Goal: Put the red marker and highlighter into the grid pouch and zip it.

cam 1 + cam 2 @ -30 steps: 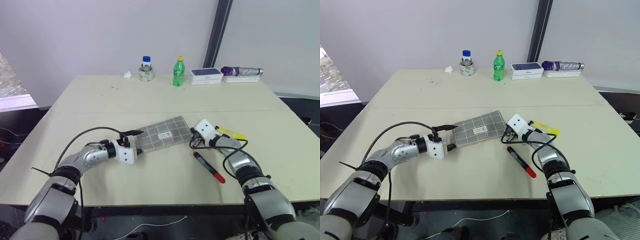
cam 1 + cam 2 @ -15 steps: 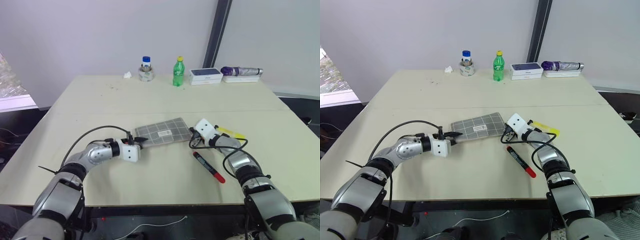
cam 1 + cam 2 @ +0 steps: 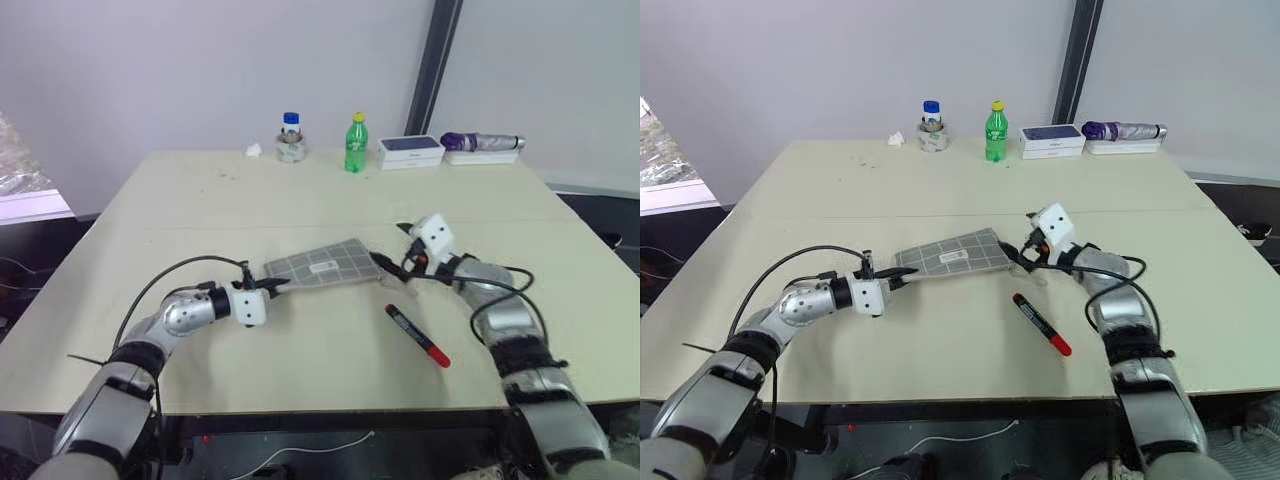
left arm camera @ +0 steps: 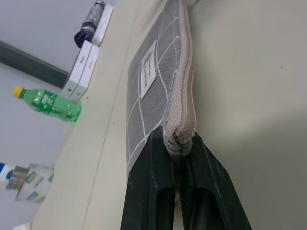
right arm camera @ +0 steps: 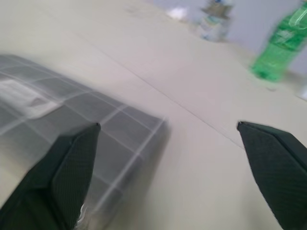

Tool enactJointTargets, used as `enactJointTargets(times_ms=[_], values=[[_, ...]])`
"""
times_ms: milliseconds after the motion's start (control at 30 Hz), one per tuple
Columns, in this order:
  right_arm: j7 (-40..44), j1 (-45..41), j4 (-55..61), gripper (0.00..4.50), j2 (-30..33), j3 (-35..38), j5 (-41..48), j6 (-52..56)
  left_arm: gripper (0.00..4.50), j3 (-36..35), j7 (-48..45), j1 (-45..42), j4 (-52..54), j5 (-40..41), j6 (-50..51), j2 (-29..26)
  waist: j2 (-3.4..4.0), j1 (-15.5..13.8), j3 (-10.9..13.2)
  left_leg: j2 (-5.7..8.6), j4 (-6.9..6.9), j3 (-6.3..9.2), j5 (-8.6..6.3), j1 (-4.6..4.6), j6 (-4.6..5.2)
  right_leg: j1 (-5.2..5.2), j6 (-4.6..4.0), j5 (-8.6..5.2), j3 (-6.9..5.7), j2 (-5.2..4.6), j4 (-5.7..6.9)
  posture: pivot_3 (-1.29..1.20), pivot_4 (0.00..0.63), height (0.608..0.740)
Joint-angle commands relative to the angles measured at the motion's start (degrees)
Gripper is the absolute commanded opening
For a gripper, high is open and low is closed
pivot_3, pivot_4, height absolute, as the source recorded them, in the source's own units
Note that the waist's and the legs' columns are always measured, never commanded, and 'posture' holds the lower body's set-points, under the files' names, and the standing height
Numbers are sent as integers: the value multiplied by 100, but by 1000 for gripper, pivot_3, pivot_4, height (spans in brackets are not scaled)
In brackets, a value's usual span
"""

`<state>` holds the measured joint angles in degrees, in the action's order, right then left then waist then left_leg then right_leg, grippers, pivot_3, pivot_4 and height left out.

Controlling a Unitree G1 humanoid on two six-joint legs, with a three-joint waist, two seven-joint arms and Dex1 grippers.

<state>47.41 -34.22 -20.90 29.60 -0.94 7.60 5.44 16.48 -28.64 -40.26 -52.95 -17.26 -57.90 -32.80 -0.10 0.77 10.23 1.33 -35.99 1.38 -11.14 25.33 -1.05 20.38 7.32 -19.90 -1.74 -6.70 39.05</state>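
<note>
The zipper seam (image 4: pixel 185 88) is closed and its pull is at the end opposite my left gripper. So my right gripper should slide the pull (image 5: pixel 82 215) toward my left gripper.
The grid pouch (image 3: pixel 322 263) lies mid-table, grey with white lines and a small white label. My left gripper (image 3: pixel 272 286) is shut on its left end; the left wrist view shows both fingers (image 4: pixel 158 191) pinching the zipper seam of the pouch (image 4: pixel 148 86). My right gripper (image 3: pixel 392 262) hovers open just off the pouch's right end, jaws wide apart in its wrist view (image 5: pixel 167 126) over the pouch corner (image 5: pixel 57 110). The red marker (image 3: pixel 418 335) lies on the table in front of the right gripper. The highlighter is hidden.
At the table's far edge stand a tape roll with a small bottle (image 3: pixel 291 145), a green bottle (image 3: pixel 356 142), white boxes (image 3: pixel 411 150) and a purple umbrella (image 3: pixel 483 142). The table (image 3: pixel 200 200) drops off at the front edge near my arms.
My left gripper shut on the pouch's left end. My right gripper opened, let go of the right end, and drew back and up; its arm now covers the highlighter.
</note>
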Motion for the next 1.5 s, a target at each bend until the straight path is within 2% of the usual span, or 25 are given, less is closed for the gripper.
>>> enactJointTargets(times_ms=[33,200,367,500,533,600,700,800,1067,1200,1500], values=[[32,242,617,4462,85,-70,60,592,0,-44,-129,327,340,98,383,-32,0,16,0,1,-1,-1,0,0,0,1,0,0,0,0,2,0,150,740],[-82,317,465,4462,204,-226,-258,683,0,-141,-12,615,876,75,784,12,4,6,0,1,-2,-1,1,-5,-2,2,0,0,3,2,15,0,150,740],[-588,-76,-88,4462,-166,-196,-367,714,0,-124,68,719,1097,-19,950,34,4,-1,-1,2,-2,-2,1,-5,-2,1,0,0,3,1,11,0,150,740],[-537,-261,-302,4462,-358,-294,-356,834,0,-169,107,702,1202,15,1070,61,4,-15,-1,4,-2,-2,1,-3,-2,2,0,0,3,1,9,0,150,740],[-510,-287,-352,3947,-377,-314,-361,851,0,-177,119,698,1219,19,1095,68,4,-18,-1,4,-2,-2,1,-3,-1,1,0,0,3,0,9,0,150,740],[-521,-327,-440,3193,-393,-340,-419,786,0,-185,137,698,1240,18,1133,73,4,-23,0,4,-2,-1,1,-3,-1,2,0,0,2,0,9,0,150,740],[-518,-368,-492,1510,-393,-372,-472,706,0,-193,184,726,1271,-2,1186,63,4,-20,-1,5,-2,0,1,-3,-1,1,0,0,2,0,9,0,150,740],[-552,-449,-428,25,-431,-428,-539,695,0,-222,251,767,1318,-27,1265,56,4,-10,-1,5,-2,0,1,-3,-1,2,0,0,2,0,10,0,150,740],[-729,-832,119,25,-900,-1008,-954,1017,0,-182,705,785,1441,-322,1593,226,4,-25,-1,5,-3,3,2,-3,-3,4,0,0,1,1,16,0,150,740],[-560,-930,470,25,-1249,-1650,-1275,738,0,-98,836,714,1487,-425,1764,467,4,-26,-1,7,-4,8,2,-3,-3,2,0,0,-1,1,19,0,150,740],[10,-769,1372,25,-1650,-2073,-987,791,0,-32,1108,334,1126,-709,1872,551,3,-25,-1,12,-6,15,3,-1,-5,2,0,0,-8,1,19,0,150,740]])
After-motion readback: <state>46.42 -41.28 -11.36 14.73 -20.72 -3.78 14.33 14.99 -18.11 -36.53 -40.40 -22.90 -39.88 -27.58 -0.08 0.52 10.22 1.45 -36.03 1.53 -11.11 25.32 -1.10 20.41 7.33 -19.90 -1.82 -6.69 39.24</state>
